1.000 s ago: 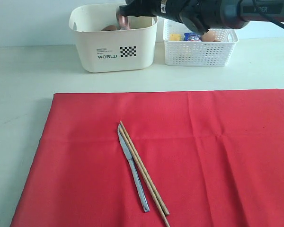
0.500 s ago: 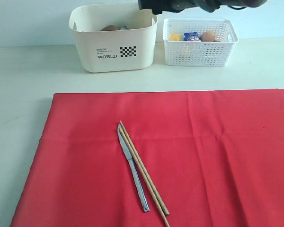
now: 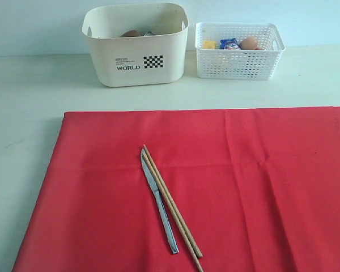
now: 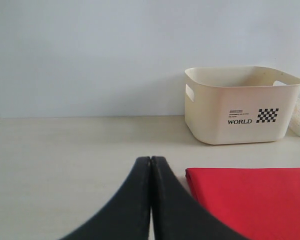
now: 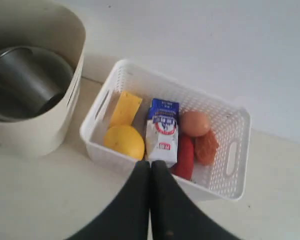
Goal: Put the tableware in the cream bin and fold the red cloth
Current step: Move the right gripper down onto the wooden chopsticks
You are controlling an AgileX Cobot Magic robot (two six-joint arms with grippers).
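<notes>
The knife and chopsticks (image 3: 158, 187) are close together on the red cloth. My right gripper should move toward their middle (image 3: 165, 199) next until its fingers open above both.
The red cloth (image 3: 204, 187) lies flat across the table's front, its corner (image 4: 250, 200) also in the left wrist view. On it rest a silver table knife (image 3: 158, 205) and wooden chopsticks (image 3: 173, 207) side by side. The cream bin (image 3: 136, 44) stands at the back with WORLD text; the steel cup (image 5: 25, 80) sits inside the cream bin (image 5: 50, 100). Bowl, plate and spoon are hidden. My left gripper (image 4: 151, 159) is shut and empty, low over bare table left of the cloth. My right gripper (image 5: 150, 163) is shut and empty above the white basket's near wall. Neither arm shows in the exterior view.
A white lattice basket (image 3: 239, 62) right of the bin holds toy foods: cheese (image 5: 125, 107), a yellow round piece (image 5: 124, 141), milk carton (image 5: 162, 131), egg (image 5: 195, 123) and sausage (image 5: 186, 156). A pale wall rises behind the table.
The right arm, which hung over the cream bin a second ago, has pulled up and rightward out of the exterior view. Knife, chopsticks and cloth have not moved.
</notes>
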